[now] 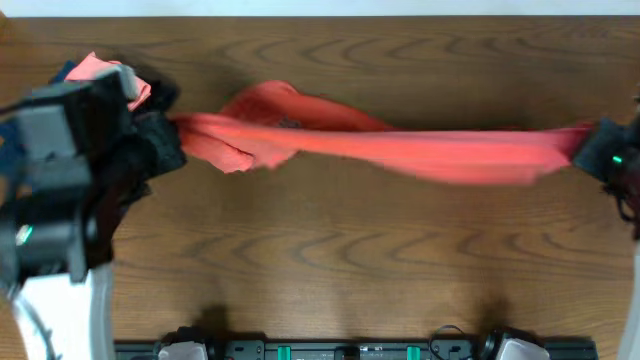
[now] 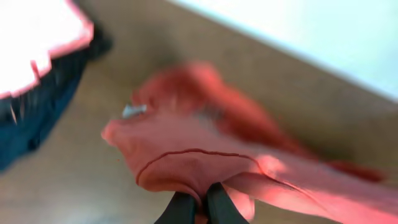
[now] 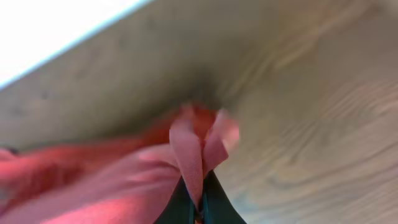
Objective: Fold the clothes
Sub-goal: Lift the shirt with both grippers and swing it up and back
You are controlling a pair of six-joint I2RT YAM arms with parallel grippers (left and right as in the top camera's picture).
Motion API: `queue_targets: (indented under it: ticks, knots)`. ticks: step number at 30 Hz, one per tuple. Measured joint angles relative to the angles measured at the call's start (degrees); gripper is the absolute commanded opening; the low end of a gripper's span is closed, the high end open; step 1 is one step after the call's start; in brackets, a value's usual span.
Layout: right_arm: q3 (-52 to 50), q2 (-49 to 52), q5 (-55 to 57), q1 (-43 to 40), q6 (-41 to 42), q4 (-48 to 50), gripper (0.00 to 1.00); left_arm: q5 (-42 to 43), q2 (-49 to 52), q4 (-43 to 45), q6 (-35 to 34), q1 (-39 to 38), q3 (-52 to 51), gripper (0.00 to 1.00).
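Note:
My left gripper and my right gripper should swing the red T-shirt toward the back edge and then pull it flat, because the red T-shirt trails bunched [image 1: 280,107] behind its stretched edge.
The red T-shirt [image 1: 400,148] is stretched in a long band across the table between both arms. My left gripper [image 1: 172,128] is shut on its left end, with cloth pinched between the dark fingers [image 2: 180,210]. In the left wrist view the T-shirt [image 2: 199,155] bunches ahead, its white neck label [image 2: 132,111] showing. At the far right my right gripper [image 1: 590,140] is shut on the other end. In the right wrist view a fold of the T-shirt [image 3: 193,155] stands up out of the closed fingers [image 3: 214,202].
A salmon-pink folded garment [image 1: 100,72] lies on a navy garment [image 2: 31,118] at the back left, partly under my left arm. The wooden table [image 1: 330,270] runs to a white back edge. Arm bases sit along the front edge.

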Motion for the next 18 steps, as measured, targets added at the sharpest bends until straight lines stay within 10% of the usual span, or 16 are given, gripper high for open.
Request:
queue_targets:
  ticks: [9, 18]
  knots:
    - [5.73, -3.54, -0.07, -3.02, -5.01, 0.33, 0.01, 0.63, -5.88, 1.86, 0.17, 0.00, 6.03, 0.06]
    - [5.75, 14.69, -2.23, -2.95, -7.50, 6.40, 0.01, 0.90, 11.13, 10.69, 1.64, -4.98, 5.97, 0.06]
